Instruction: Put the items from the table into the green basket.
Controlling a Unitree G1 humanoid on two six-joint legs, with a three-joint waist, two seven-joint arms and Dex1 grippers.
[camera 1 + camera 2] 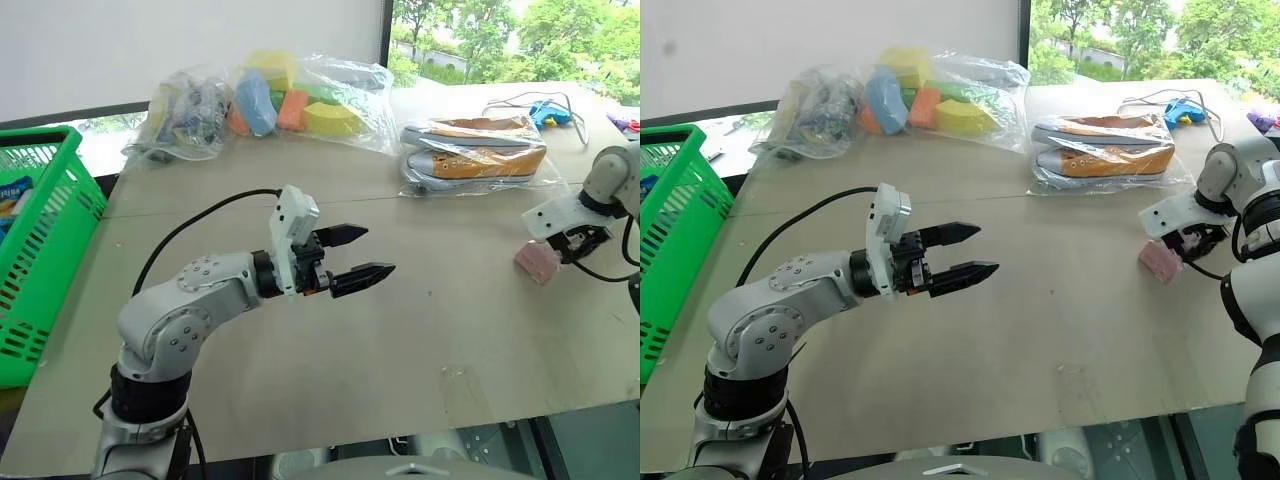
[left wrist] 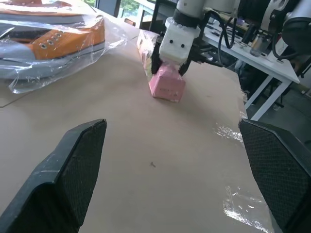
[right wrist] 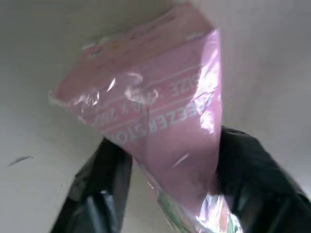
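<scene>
The pink carton is in my right gripper and the green basket (image 1: 42,255) stands across the table from it, so I should raise the carton (image 1: 538,262) and pass it to my left gripper.
A long pink carton (image 1: 538,262) lies on the table (image 1: 400,340) at the right edge. My right gripper (image 1: 575,245) points down onto it, its black fingers (image 3: 248,170) pressed against both sides of the carton (image 3: 160,111), shut on it. My left gripper (image 1: 365,253) hovers open over the middle of the table, level and aimed toward the carton (image 2: 166,85), with nothing between its fingers. The green basket (image 1: 40,137) stands off the table's left edge. Shoes in a clear bag (image 1: 475,150) and bags of foam blocks (image 1: 300,100) lie at the back.
A second clear bag (image 1: 185,110) of small goods sits at the back left. A blue tool with a cable (image 1: 550,112) lies at the far right corner. A blue packet (image 1: 10,195) lies inside the basket. Desks with equipment (image 2: 252,43) stand beyond the table's right side.
</scene>
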